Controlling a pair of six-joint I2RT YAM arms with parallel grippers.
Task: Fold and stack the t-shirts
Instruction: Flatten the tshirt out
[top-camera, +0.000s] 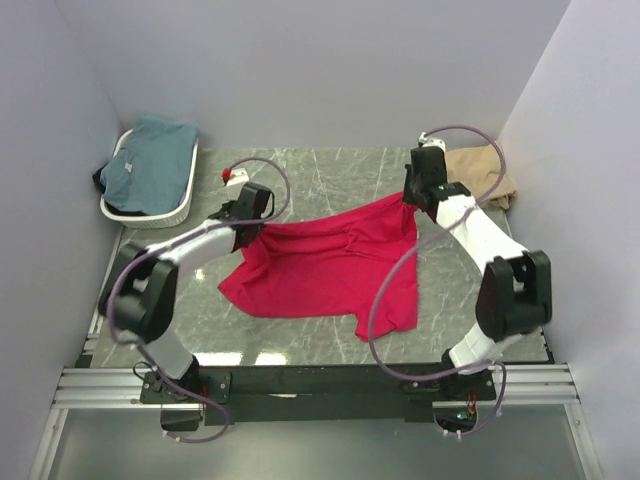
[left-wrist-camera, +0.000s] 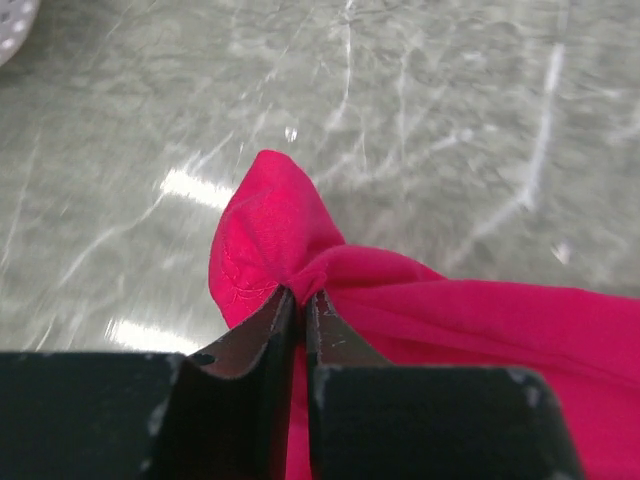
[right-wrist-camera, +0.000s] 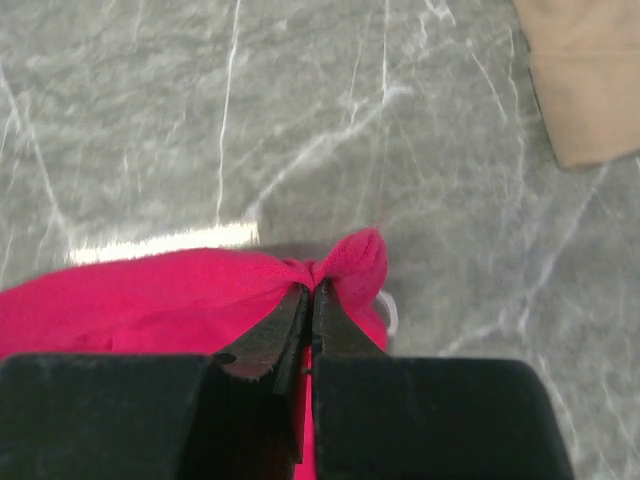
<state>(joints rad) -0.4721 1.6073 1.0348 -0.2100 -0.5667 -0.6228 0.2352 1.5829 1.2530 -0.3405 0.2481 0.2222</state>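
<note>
I should put the t-shirt's far edge down, and my right gripper should pull the sleeve's outer side (top-camera: 411, 314) straight before folding, because the crimson red t-shirt's near sleeve (top-camera: 376, 322) is bunched up.
The crimson red t-shirt (top-camera: 325, 265) hangs stretched between both grippers over the middle of the marble table. My left gripper (top-camera: 253, 228) is shut on its left corner (left-wrist-camera: 265, 240), held above the table. My right gripper (top-camera: 412, 200) is shut on its right corner (right-wrist-camera: 355, 262), also lifted. The shirt's lower part rests crumpled on the table. The tan beige t-shirt (top-camera: 487, 172) lies folded at the back right and shows in the right wrist view (right-wrist-camera: 585, 80). The teal blue t-shirt (top-camera: 148, 162) lies in the white basket.
The white oval basket (top-camera: 170, 213) stands at the back left, its rim showing in the left wrist view (left-wrist-camera: 12, 25). A small red-and-white part (top-camera: 235, 176) sits on my left gripper. Grey walls close in the table on three sides.
</note>
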